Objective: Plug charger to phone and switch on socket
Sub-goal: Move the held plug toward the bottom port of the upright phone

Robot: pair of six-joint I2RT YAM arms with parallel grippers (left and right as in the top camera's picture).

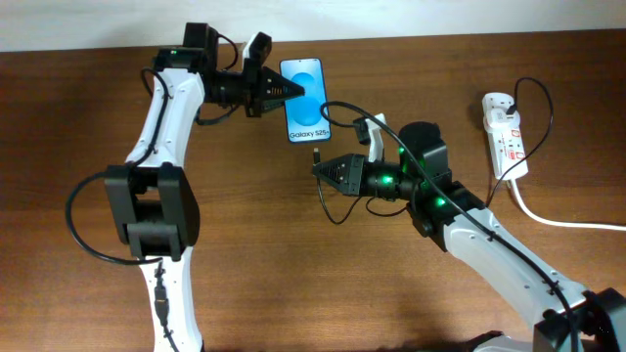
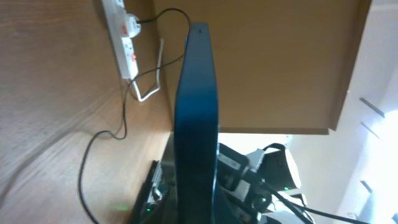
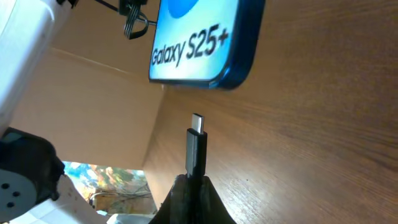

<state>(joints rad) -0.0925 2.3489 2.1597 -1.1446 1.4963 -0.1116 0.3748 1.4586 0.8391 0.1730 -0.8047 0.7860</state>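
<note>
The middle of the phone's bottom edge (image 1: pixel 310 141) is out of line with the plug tip, so my left gripper should shift the phone across and towards the plug tip (image 1: pixel 316 152).
The phone (image 1: pixel 303 98), with a light-blue Galaxy screen, is held up over the back centre of the table. My left gripper (image 1: pixel 286 91) is shut on its left long edge. The left wrist view shows the phone (image 2: pixel 196 118) edge-on between the jaws. My right gripper (image 1: pixel 323 168) is shut on the charger plug (image 1: pixel 316 154), just below the phone's bottom edge. In the right wrist view the plug tip (image 3: pixel 196 140) points at the phone's bottom edge (image 3: pixel 205 43), a short gap away. The thin black cable (image 1: pixel 344 106) loops back towards the socket (image 1: pixel 506 132) at the right.
A white plug with a black cable (image 1: pixel 492 101) sits in the top of the white power strip, and its thick white cord (image 1: pixel 562 221) runs off to the right. The strip also shows in the left wrist view (image 2: pixel 121 34). The back wall edge runs along the top.
</note>
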